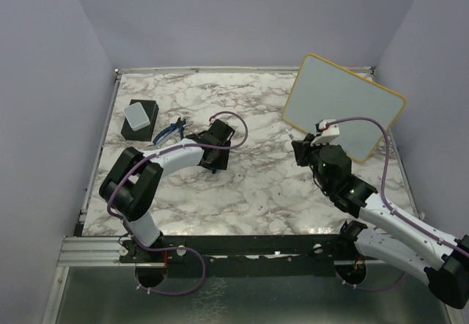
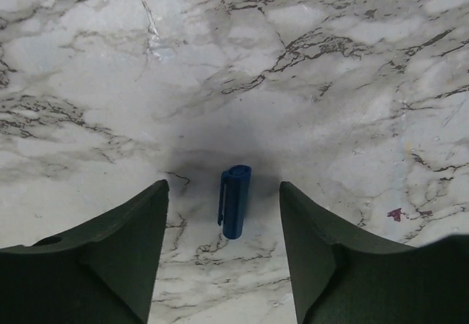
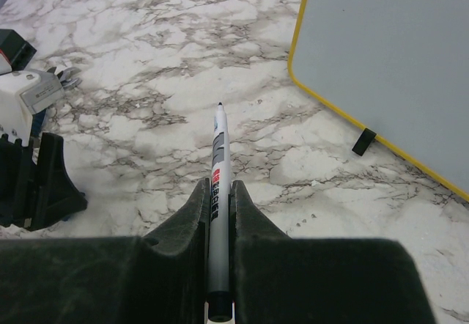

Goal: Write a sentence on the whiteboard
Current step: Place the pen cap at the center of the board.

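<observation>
I should have my left gripper leave the cap, grab the whiteboard's black foot (image 3: 364,141) and turn the whiteboard straight, because the whiteboard (image 1: 343,105) stands at a slant to my right gripper's marker.
The whiteboard (image 1: 344,104) with its yellow frame leans at the back right, its face plain grey-white (image 3: 388,60); the sentence is out of view. My right gripper (image 3: 218,185) is shut on a white marker (image 3: 218,148), whose bare tip points forward over the marble, left of the board's near corner. In the top view this gripper (image 1: 299,150) hovers just in front of the board. My left gripper (image 2: 223,186) is open, low over the table, with a blue marker cap (image 2: 234,201) lying loose on the marble between its fingers, touching neither. The same gripper (image 1: 218,144) sits mid-table.
A black eraser block with a grey top (image 1: 139,117) lies at the back left. A blue-handled tool (image 1: 170,130) lies beside it, close to the left arm. One of the board's black feet (image 3: 363,141) rests on the marble. Walls close the table in.
</observation>
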Controlling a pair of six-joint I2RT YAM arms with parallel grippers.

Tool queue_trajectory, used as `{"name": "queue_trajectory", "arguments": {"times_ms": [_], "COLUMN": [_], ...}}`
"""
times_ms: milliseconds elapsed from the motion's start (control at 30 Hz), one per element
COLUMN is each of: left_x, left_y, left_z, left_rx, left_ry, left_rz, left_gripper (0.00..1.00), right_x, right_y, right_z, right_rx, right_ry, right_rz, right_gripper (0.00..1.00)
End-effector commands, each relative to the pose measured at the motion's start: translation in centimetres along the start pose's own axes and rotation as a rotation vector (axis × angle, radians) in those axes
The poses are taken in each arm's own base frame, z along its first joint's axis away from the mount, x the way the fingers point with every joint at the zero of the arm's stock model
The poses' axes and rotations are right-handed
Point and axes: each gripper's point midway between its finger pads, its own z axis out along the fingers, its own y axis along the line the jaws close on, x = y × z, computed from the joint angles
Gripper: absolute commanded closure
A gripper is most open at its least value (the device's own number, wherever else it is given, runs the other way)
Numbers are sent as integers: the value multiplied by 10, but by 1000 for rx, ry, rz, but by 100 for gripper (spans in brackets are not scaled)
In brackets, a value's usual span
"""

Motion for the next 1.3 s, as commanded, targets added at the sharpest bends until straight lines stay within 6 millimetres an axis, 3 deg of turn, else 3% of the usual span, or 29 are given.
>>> {"name": "queue_trajectory", "arguments": {"times_ms": [0, 233, 400, 500, 600, 833, 1100, 1267], "left_x": [-30, -98, -160, -181, -184, -152, -152, -157], "left_y": [-5, -6, 29, 49, 62, 79, 75, 48], "left_z": [-20, -75, -124, -142, -149, -130, -133, -133], "left_rx": [15, 78, 98, 166, 179, 96, 119, 267], "left_ry": [-83, -297, -500, -584, -615, -575, -581, -581], "left_rz": [15, 8, -76, -151, -164, -138, -127, -93], "left_gripper": [25, 1, 1, 1, 1, 1, 1, 4], "right_x": [-27, -46, -60, -72, -84, -105, -125, -123], "right_y": [3, -15, -38, -46, -47, -48, -61, -67], "right_z": [-4, 4, 25, 36, 47, 76, 103, 113], "right_rx": [-12, 112, 92, 58, 34, 22, 106, 128], "right_ry": [-51, -100, -132, -163, -196, -244, -286, -278], "right_rz": [-2, 1, 60, 69, 62, 15, -23, -29], "right_gripper": [100, 99, 99, 99, 99, 100, 100, 100]}}
